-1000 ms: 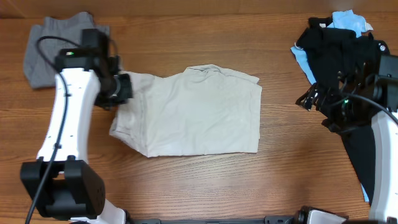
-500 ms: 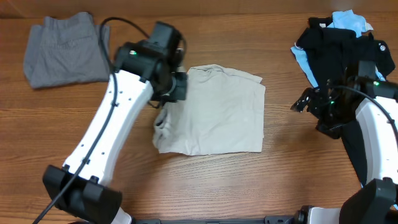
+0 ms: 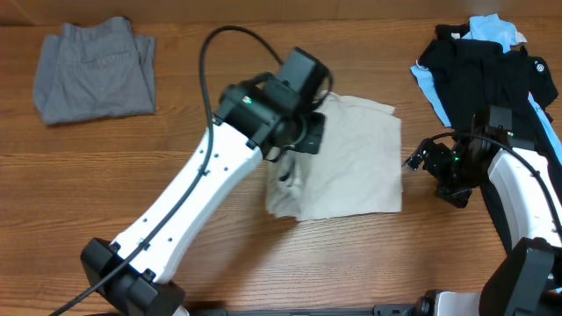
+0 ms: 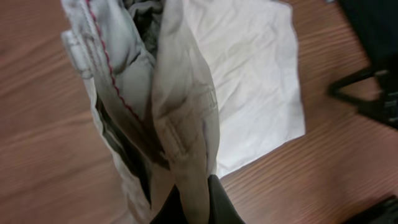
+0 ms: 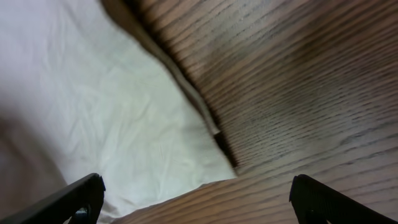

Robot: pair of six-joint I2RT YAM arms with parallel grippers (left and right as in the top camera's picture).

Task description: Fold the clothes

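Note:
My left gripper has the khaki shorts (image 3: 358,162) lying off toward the black shirts, so next I pull them back toward the grey shorts before lowering their waistband.
The beige khaki shorts (image 3: 362,167) lie mid-table, their left part lifted and doubled over toward the right. My left gripper (image 3: 299,140) hangs above the shorts' left half, shut on the waistband. In the left wrist view the waistband and belt loops (image 4: 180,118) hang down from the fingertips (image 4: 221,202), over the flat part of the shorts (image 4: 249,74). My right gripper (image 3: 418,161) is open just off the shorts' right edge, low over the wood. Its view has the shorts' corner (image 5: 106,106) ahead, with nothing between the fingers (image 5: 81,194).
Grey shorts (image 3: 92,70) lie folded at the far left. A heap of black shirts (image 3: 483,75) and a light-blue shirt (image 3: 493,28) sits at the far right, behind the right arm. The left arm stretches diagonally from the front left.
My left gripper has swept from the left to the middle, carrying the waistband over the shorts, and the whole garment has slid right. The right gripper has edged left toward the shorts.

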